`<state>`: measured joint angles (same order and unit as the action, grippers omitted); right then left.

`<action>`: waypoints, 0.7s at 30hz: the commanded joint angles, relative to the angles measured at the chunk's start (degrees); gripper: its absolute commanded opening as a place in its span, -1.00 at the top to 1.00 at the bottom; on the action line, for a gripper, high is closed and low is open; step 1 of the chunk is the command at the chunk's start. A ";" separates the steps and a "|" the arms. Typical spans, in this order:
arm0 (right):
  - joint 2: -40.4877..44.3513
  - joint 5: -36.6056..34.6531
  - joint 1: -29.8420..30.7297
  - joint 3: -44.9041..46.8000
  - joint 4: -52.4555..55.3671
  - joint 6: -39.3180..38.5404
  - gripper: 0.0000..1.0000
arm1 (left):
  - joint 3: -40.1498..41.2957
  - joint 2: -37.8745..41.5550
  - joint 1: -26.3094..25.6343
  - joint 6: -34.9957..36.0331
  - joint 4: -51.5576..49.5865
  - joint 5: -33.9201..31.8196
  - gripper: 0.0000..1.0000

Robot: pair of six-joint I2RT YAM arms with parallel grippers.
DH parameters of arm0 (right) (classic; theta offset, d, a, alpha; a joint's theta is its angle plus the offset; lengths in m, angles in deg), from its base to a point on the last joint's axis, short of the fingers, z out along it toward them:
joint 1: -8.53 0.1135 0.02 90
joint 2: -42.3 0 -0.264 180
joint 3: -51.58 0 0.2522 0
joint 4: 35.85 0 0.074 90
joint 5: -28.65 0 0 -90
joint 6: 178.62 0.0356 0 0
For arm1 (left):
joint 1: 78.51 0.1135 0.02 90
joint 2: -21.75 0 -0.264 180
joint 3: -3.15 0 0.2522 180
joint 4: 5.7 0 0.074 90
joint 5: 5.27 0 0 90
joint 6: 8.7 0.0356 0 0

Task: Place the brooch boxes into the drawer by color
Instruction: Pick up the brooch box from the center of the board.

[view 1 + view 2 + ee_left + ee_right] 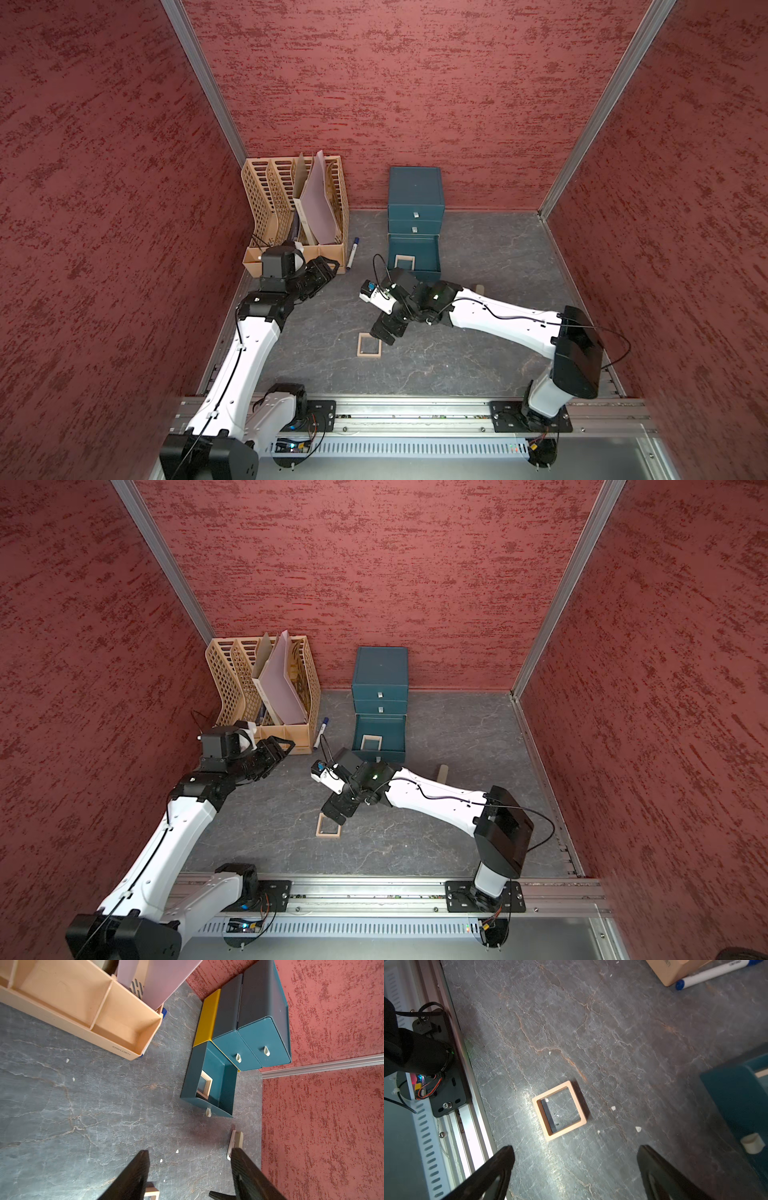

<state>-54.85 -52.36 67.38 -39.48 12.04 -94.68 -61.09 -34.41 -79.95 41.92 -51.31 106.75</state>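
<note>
I keep moving my right gripper down until its fingers straddle the box's sides (pixel 359 345), as the pinkish-tan brooch box (pixel 369 345) lies flat and free and is narrower than the gripper's opening.
A pinkish-tan brooch box (pixel 369 345) (pixel 328 825) lies flat on the grey table, its clear window showing the table through it. My right gripper (pixel 386 332) (pixel 575 1147) hovers open just beside and above this box (pixel 559 1110), with nothing between its fingers. The teal drawer chest (pixel 415 187) (pixel 380 667) stands at the back wall. Its bottom drawer (pixel 432 253) (pixel 193 1076) is pulled out and holds a pale beige brooch box (pixel 404 262) (pixel 204 1084). My left gripper (pixel 328 266) (pixel 190 1151) is open and empty, in front of the file rack.
A tan slotted file rack (pixel 291 208) with folders fills the back left corner. A white marker with a blue cap (pixel 352 253) (pixel 710 974) lies beside it. A slim beige bar (pixel 480 287) (pixel 234 1142) rests right of the open drawer, behind my right arm.
</note>
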 commanded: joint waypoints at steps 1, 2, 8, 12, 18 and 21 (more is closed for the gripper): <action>-2.86 3.50 0.47 -0.96 -1.68 -8.46 -0.96 | 0.24 1.82 1.69 -0.07 -1.51 2.40 -0.32; -3.65 4.91 0.48 -1.16 -1.79 -10.24 -0.97 | 0.11 2.01 2.07 0.15 -1.84 2.57 -0.32; -9.34 7.48 0.82 -4.30 1.91 -19.08 -0.97 | 0.03 2.71 3.68 0.34 -2.42 3.36 -0.32; -10.56 6.63 1.26 -4.28 1.01 -22.76 -0.97 | -0.17 2.63 4.17 0.51 -2.42 3.77 -0.32; -13.43 5.69 2.21 -5.03 0.85 -24.90 -0.97 | -0.41 2.71 4.77 0.74 -2.66 4.00 -0.32; -14.52 4.51 2.79 -5.49 0.73 -25.39 -0.97 | -0.72 2.77 5.43 0.95 -2.94 4.45 -0.32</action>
<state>-68.09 -47.03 69.20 -43.61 12.81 -118.00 -61.07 -32.44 -75.36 41.97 -53.54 110.34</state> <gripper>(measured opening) 0.986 0.661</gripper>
